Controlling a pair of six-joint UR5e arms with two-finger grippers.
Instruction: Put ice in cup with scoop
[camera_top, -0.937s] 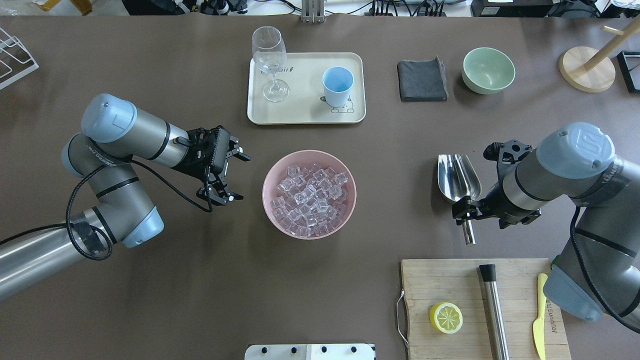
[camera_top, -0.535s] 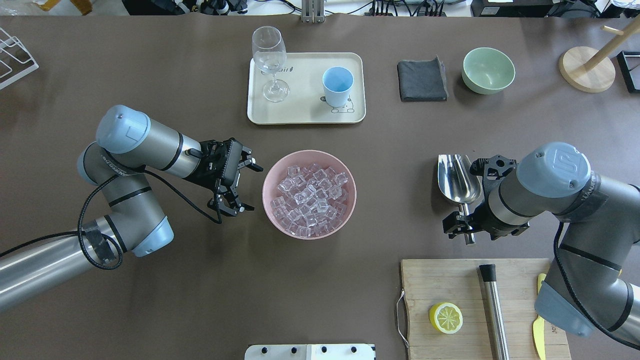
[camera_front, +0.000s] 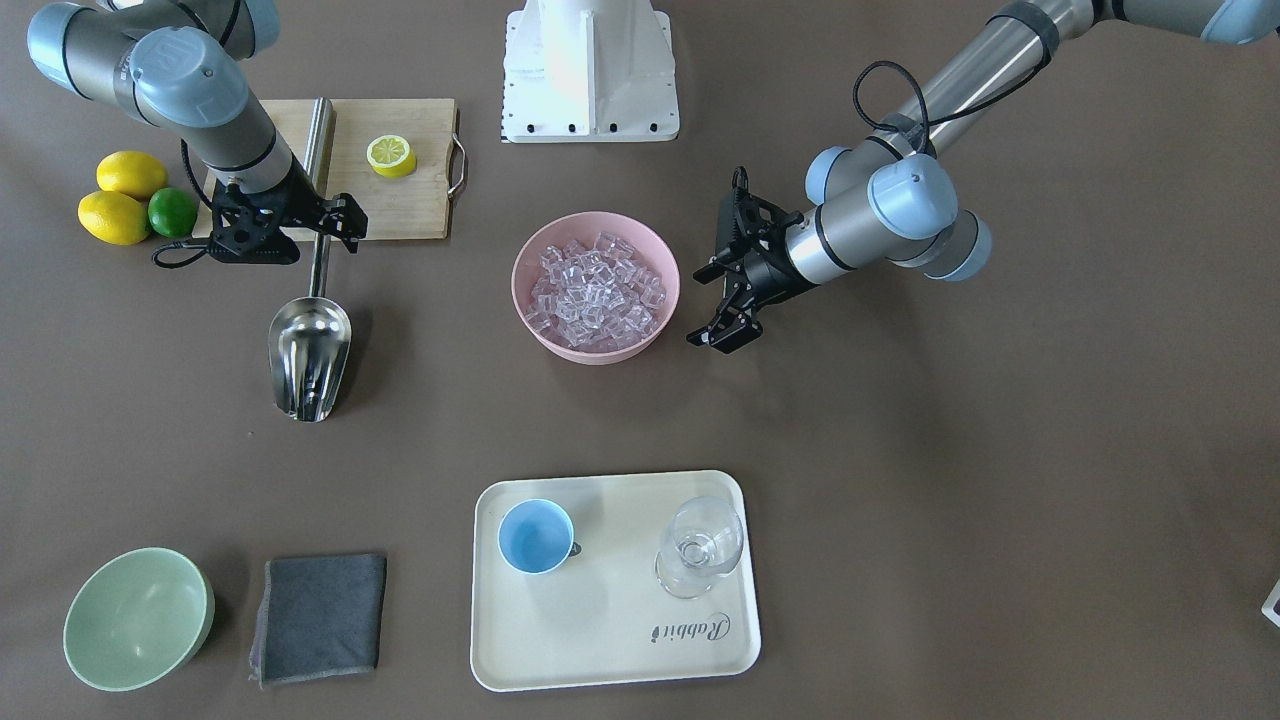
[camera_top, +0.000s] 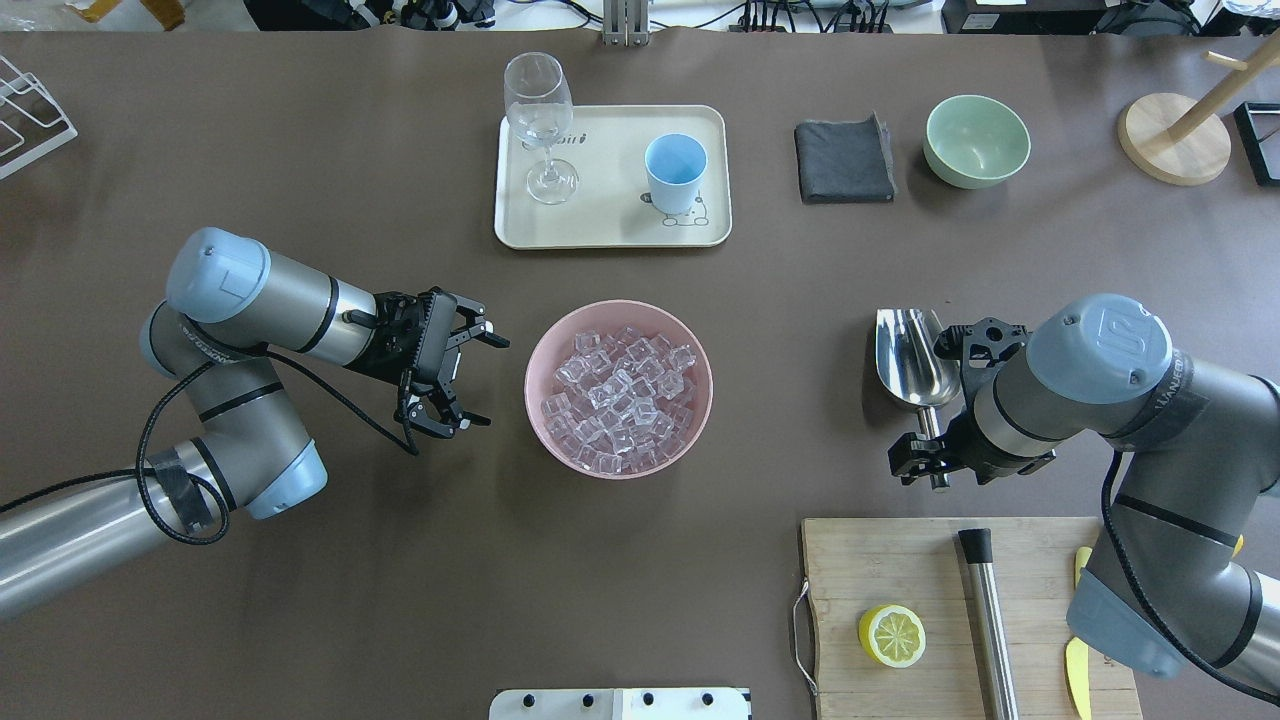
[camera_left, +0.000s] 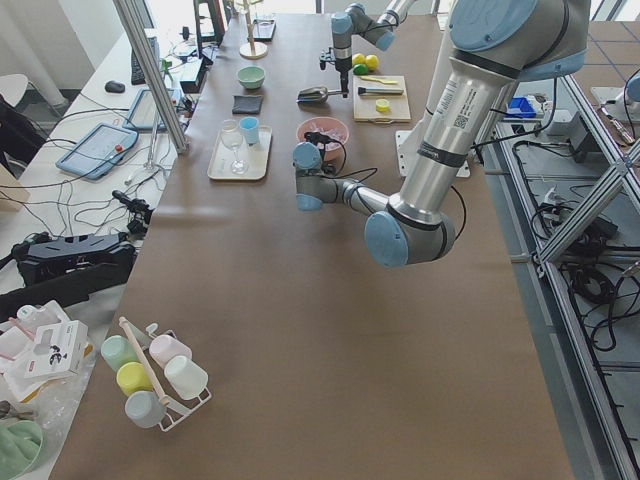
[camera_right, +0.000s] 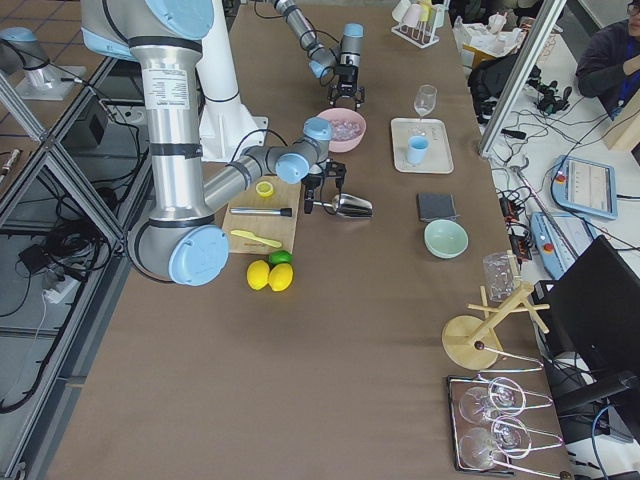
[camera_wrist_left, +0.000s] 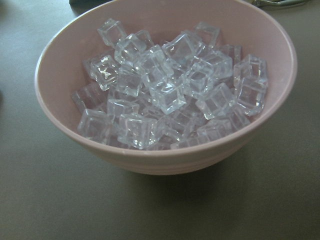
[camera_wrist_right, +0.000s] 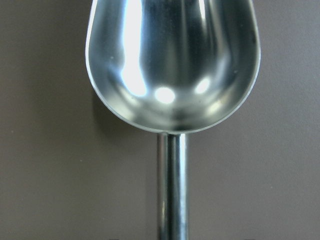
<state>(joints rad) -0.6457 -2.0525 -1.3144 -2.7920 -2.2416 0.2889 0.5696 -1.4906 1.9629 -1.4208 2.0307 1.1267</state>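
Note:
The pink bowl (camera_front: 595, 288) stands free beside the open left gripper (camera_front: 728, 300), so the bowl will slide a little when the robot pushes the scoop into the ice.
The ice (camera_top: 620, 390) fills a pink bowl (camera_top: 530, 395) at the table's middle and is seen close in the left wrist view (camera_wrist_left: 165, 90). My left gripper (camera_top: 490, 382) is open and empty just left of the bowl, apart from it. The steel scoop (camera_top: 915, 360) lies flat on the table, empty, bowl end away from me. My right gripper (camera_top: 932, 460) is open and straddles its rod handle; the right wrist view shows the scoop (camera_wrist_right: 172, 65) straight ahead. The light-blue cup (camera_top: 675, 160) stands empty on a cream tray (camera_top: 600, 225).
A stemmed glass (camera_top: 540, 120) shares the tray. A wooden board (camera_top: 860, 560) near my right arm holds a half lemon (camera_top: 892, 635), a steel cylinder (camera_top: 988, 620) and a yellow knife (camera_top: 1078, 660). A grey cloth (camera_top: 845, 160) and green bowl (camera_top: 977, 140) lie far right.
My right arm has shifted left and down, bringing its gripper over the scoop's handle. My left gripper moved toward the pink bowl, then drew back a little.

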